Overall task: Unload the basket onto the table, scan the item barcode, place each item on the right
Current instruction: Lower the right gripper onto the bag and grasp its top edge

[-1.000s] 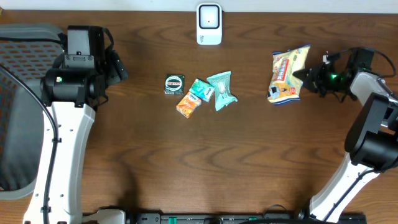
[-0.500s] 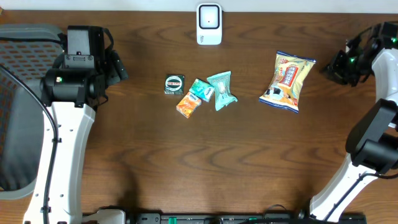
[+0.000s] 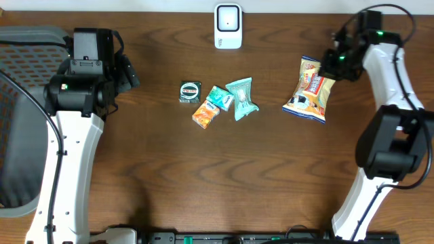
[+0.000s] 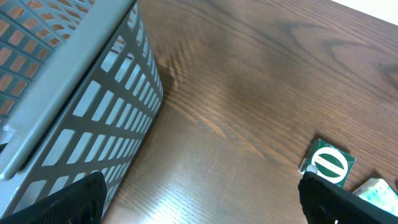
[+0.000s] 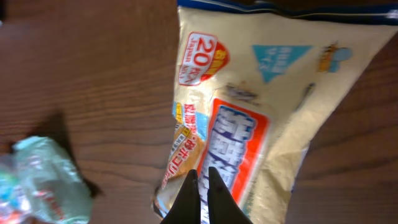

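The yellow bag of cleaning wipes point(image 3: 312, 88) is still lying flat under my closed, empty right gripper, so I should go back down and pinch the bag's nearer half point(image 3: 308, 104) before scanning.
A yellow bag point(image 3: 310, 90) of cleaning wipes with red and blue print lies flat on the table, right of centre. My right gripper point(image 3: 337, 62) hovers over the bag's far right corner. In the right wrist view this gripper point(image 5: 200, 186) is shut, its fingers pressed together with nothing between them, and the bag point(image 5: 249, 112) fills the view beneath. The white barcode scanner point(image 3: 228, 26) stands at the table's back edge. My left gripper point(image 3: 129, 71) stays at the far left. It is open point(image 4: 205, 208) and empty over bare wood.
A small pile lies mid-table: a green round-labelled box point(image 3: 190, 91), an orange packet point(image 3: 205, 113) and two teal packets point(image 3: 220, 98) point(image 3: 242, 98). A grey mesh basket point(image 3: 20, 115) stands at the left edge, close beside my left gripper point(image 4: 74, 93).
The right gripper let go of the bag of cleaning wipes, which now lies flat. The arm swung out right, came back over the bag's far end, and its jaws shut. The left arm has not moved.
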### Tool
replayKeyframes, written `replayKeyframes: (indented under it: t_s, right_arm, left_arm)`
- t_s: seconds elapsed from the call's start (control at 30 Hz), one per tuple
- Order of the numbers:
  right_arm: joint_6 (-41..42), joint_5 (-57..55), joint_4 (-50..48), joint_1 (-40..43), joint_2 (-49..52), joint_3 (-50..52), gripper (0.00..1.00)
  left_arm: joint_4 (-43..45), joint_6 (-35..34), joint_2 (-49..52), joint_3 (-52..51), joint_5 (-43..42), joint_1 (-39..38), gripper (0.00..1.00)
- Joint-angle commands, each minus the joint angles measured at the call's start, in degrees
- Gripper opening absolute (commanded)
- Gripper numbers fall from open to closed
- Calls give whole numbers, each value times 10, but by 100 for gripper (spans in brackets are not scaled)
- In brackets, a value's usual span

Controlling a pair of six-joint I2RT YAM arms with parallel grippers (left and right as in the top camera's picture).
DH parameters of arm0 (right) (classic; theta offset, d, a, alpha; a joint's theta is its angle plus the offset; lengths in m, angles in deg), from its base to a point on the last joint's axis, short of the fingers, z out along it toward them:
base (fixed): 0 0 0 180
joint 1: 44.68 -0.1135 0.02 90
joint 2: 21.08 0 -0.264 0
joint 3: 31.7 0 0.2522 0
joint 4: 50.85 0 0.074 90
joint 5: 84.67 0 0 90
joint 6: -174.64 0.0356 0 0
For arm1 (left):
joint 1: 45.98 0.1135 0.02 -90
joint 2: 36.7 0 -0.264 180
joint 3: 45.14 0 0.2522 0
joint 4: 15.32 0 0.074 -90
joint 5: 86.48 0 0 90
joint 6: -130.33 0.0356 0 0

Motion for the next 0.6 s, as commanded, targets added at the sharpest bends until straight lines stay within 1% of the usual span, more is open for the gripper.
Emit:
replayKeyframes:
  t_s: [0.0, 0.1, 0.23, 0.43, 0.57]
  right_arm:
    - [16, -125, 4, -29, -11, 4, 1]
    - [22, -166, 4, -47, -10, 21, 1]
    - [31, -166, -8, -58, -10, 63, 1]
    - [41, -165, -52, -59, -10, 161, 1]
    - [41, -164, -42, -59, -12, 165, 1]
  left_arm:
    - [-2, 7, 2, 2, 7, 2, 98]
    - [-2, 7, 2, 2, 7, 2, 98]
    - [-2, 7, 2, 2, 7, 2, 98]
    - [-2, 7, 2, 2, 7, 2, 98]
    - [-2, 7, 2, 2, 7, 2, 98]
